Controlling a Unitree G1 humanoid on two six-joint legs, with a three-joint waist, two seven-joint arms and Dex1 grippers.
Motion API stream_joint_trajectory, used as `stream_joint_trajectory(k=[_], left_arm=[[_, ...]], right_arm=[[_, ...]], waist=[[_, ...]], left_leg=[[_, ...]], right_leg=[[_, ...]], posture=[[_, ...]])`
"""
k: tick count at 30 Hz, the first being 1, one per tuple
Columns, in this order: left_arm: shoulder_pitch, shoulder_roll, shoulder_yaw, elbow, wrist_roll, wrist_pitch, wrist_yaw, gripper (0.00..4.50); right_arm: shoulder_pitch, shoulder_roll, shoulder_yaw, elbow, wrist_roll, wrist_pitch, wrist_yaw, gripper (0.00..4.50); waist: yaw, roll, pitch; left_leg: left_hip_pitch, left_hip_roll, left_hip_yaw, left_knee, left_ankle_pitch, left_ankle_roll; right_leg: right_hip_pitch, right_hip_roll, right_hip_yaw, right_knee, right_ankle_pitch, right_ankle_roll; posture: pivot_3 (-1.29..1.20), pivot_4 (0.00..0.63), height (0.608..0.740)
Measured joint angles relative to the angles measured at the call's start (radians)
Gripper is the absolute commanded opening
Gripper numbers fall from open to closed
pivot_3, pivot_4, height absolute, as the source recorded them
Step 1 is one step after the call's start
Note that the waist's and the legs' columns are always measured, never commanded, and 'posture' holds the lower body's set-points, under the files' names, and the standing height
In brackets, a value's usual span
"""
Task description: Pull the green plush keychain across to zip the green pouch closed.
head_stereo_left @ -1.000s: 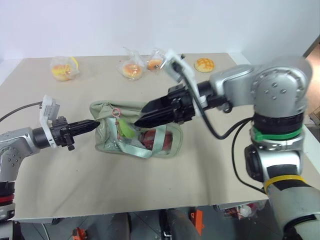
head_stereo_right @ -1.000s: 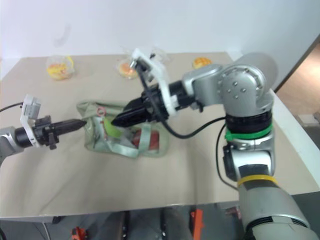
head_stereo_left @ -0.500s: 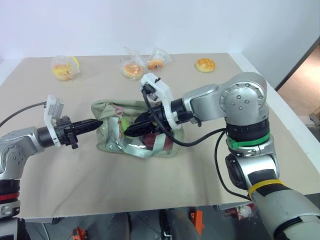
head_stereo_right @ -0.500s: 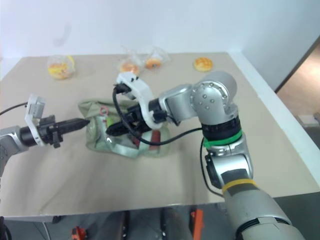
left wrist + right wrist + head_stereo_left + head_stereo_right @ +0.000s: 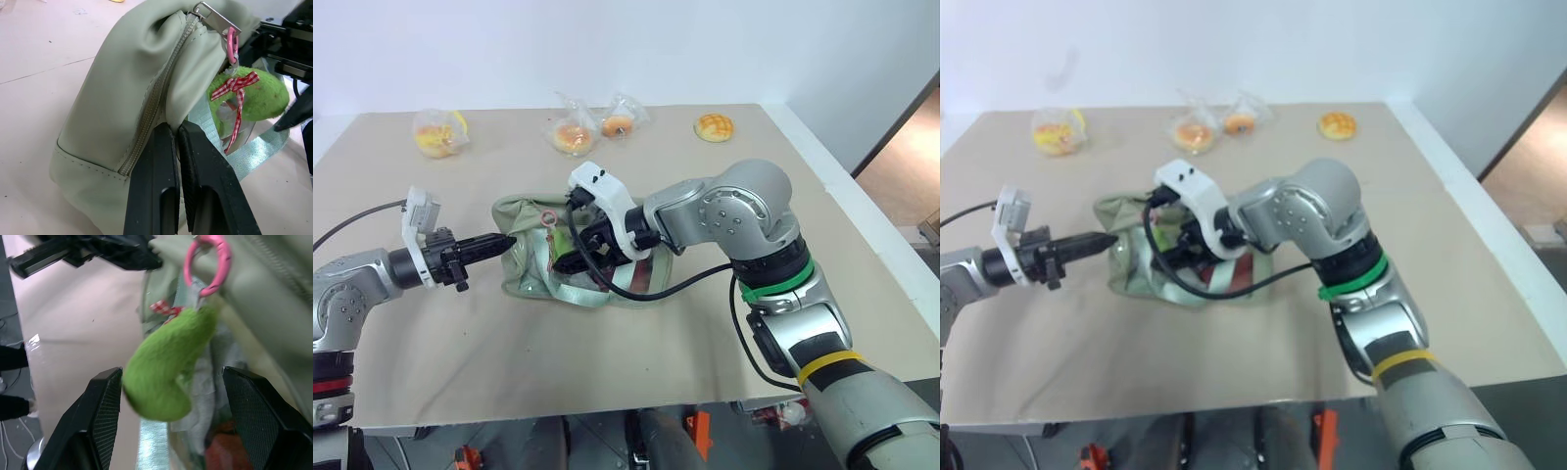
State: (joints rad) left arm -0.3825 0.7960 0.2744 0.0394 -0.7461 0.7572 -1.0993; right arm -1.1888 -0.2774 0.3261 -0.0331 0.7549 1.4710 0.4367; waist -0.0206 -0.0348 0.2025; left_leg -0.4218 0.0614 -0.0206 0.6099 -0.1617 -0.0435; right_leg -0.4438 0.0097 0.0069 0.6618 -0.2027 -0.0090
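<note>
The green plush keychain (image 5: 168, 364) is hanging loose from the pink ring (image 5: 225, 262). I expect it will swing into a tight line and draw the zipper along when I pull.
The green pouch (image 5: 521, 277) lies on the tan table, its zipper (image 5: 155, 95) running along the top. My left gripper (image 5: 507, 240) is shut on the fabric at the pouch's left end, beside the zipper seam (image 5: 176, 133). The green plush keychain (image 5: 164, 367) hangs from a pink ring (image 5: 209, 265) on the zipper pull, with a red checked ribbon on it. My right gripper (image 5: 570, 257) reaches in from the right and stands open, one finger (image 5: 105, 416) on each side of the plush, without closing on it.
Several wrapped buns (image 5: 438, 133) (image 5: 573, 135) (image 5: 618, 124) and one bare bun (image 5: 713, 126) sit along the table's far side. Something red shows inside the pouch (image 5: 607, 274). The table's right edge (image 5: 847, 186) runs close to my right arm.
My right gripper has come down and leftward over the pouch and now straddles the keychain. The left gripper and the pouch have stayed put.
</note>
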Motion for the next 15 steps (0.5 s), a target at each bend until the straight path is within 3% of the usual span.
stream_joint_trajectory(k=[7,8,9,11,15], left_arm=[[0.009,-0.002,0.000,-0.003,-0.001,-0.013,0.002,0.00],[0.009,-0.002,0.000,-0.004,-0.001,-0.013,0.002,0.00],[0.009,-0.003,0.000,-0.004,-0.001,-0.015,0.002,0.00],[0.010,-0.003,-0.001,-0.004,-0.001,-0.016,0.002,0.00],[0.009,-0.003,-0.003,-0.004,-0.001,-0.017,0.001,0.00]], right_arm=[[-0.002,-0.007,0.002,-0.004,-0.039,-0.033,0.074,1.19],[-0.002,-0.007,0.002,-0.004,-0.043,-0.035,0.081,1.13],[-0.002,-0.007,0.002,-0.004,-0.048,-0.039,0.088,0.51],[-0.002,-0.008,0.002,-0.004,-0.056,-0.042,0.098,0.03],[-0.005,-0.015,0.002,-0.002,-0.076,-0.043,0.114,0.03]], waist=[[0.000,0.000,0.000],[0.000,0.000,0.000],[0.000,0.000,0.000],[0.000,0.000,0.000],[0.000,0.000,0.000]], left_leg=[[0.000,0.000,0.000,0.000,0.000,0.000],[0.000,0.000,0.000,0.000,0.000,0.000],[0.000,0.000,0.000,0.000,0.000,0.000],[0.000,0.000,0.000,0.000,0.000,0.000],[0.000,0.000,0.000,0.000,0.000,0.000]], right_leg=[[0.000,0.000,0.000,0.000,0.000,0.000],[0.000,0.000,0.000,0.000,0.000,0.000],[0.000,0.000,0.000,0.000,0.000,0.000],[0.000,0.000,0.000,0.000,0.000,0.000],[0.000,0.000,0.000,0.000,0.000,0.000]], posture=[[0.00,0.150,0.740],[0.00,0.150,0.740],[0.00,0.150,0.740],[0.00,0.150,0.740],[0.00,0.150,0.740]])
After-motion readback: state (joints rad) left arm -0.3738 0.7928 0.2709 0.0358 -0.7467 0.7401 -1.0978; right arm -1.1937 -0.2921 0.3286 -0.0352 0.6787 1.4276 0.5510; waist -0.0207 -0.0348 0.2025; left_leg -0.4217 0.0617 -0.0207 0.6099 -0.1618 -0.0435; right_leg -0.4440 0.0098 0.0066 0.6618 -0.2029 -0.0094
